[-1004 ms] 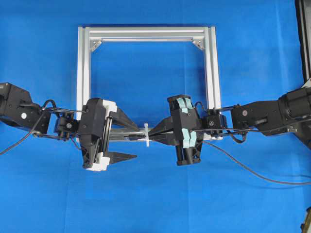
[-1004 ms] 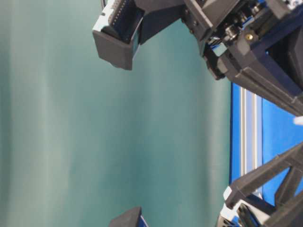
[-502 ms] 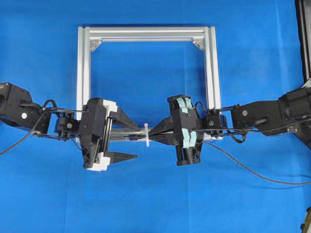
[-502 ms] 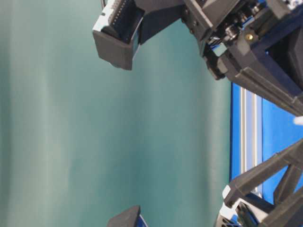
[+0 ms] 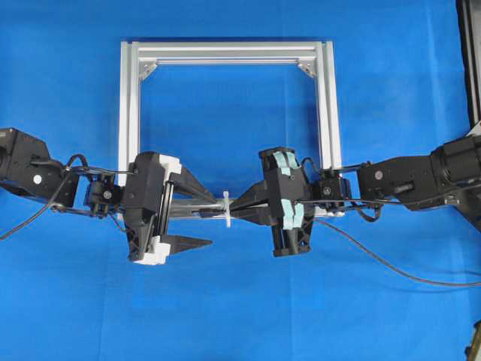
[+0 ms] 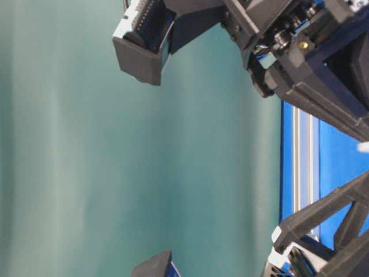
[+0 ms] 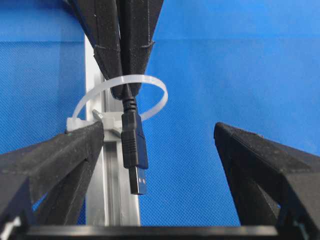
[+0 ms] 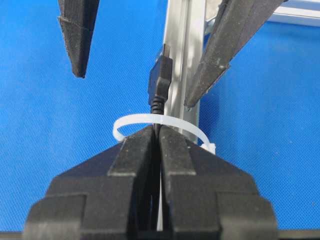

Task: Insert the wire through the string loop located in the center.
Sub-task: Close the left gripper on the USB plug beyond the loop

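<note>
I expect the wire to slide through and leave the string loop (image 7: 158, 85) standing when I pull the wire's plug (image 7: 134, 147), because the loop is wide open around the wire.
The white string loop (image 5: 226, 208) stands upright on the near rail of the aluminium frame (image 5: 225, 53). My right gripper (image 8: 157, 131) is shut on the wire just behind its black plug (image 8: 160, 82). The plug has passed through the string loop (image 8: 132, 120) and pokes out on the far side. In the left wrist view the plug (image 7: 135, 150) hangs out of the loop (image 7: 150, 82) between the fingers of my left gripper (image 7: 157, 129), which is open and not touching it. The plug is nearer the left finger. The wire (image 5: 376, 259) trails off to the lower right.
The frame's rail (image 7: 112, 200) runs right beneath the plug. Both arms meet over the near rail, the left gripper (image 5: 214, 222) facing the right gripper (image 5: 234, 207). Blue cloth covers the table around them. A black post (image 5: 470, 60) stands at the far right edge.
</note>
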`<state>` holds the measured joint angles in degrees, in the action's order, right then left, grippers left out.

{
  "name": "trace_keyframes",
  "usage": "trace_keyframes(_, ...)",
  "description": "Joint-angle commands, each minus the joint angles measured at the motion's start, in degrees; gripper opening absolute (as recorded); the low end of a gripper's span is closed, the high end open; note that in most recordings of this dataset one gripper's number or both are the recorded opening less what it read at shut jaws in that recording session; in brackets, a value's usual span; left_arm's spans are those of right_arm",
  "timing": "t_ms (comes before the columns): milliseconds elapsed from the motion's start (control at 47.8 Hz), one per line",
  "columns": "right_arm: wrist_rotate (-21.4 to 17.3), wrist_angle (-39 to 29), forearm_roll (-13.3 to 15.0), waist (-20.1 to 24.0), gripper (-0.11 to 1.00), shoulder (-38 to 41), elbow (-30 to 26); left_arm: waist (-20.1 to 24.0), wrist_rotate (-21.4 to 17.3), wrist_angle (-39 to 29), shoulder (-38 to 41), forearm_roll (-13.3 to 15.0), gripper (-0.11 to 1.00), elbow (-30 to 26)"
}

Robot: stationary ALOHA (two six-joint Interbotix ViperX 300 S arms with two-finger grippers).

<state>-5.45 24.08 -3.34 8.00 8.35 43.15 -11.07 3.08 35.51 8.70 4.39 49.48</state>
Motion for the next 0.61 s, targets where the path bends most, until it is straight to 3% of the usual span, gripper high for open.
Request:
trace_keyframes(0,0.1,0.4,0.1,0.1,-0.03,-0.6,-1.0,0.1,0.0,0.4,-0.8,0.1,0.86,-0.8)
trace_keyframes(293,0.1,0.4,0.1,0.1,-0.03,-0.6,-1.0,0.1,0.0,0.4,-0.8,0.1,0.85,-0.9)
trace_keyframes(418,0.1,0.4,0.1,0.1,-0.03,-0.6,-1.0,0.8,0.7,-0.4,-0.9,0.4,0.79,-1.1)
trace_keyframes(586,0.1,0.4,0.1,0.1,-0.03,-0.6,-1.0,1.9,2.0,-1.4,-0.9,0.4,0.31,-1.1)
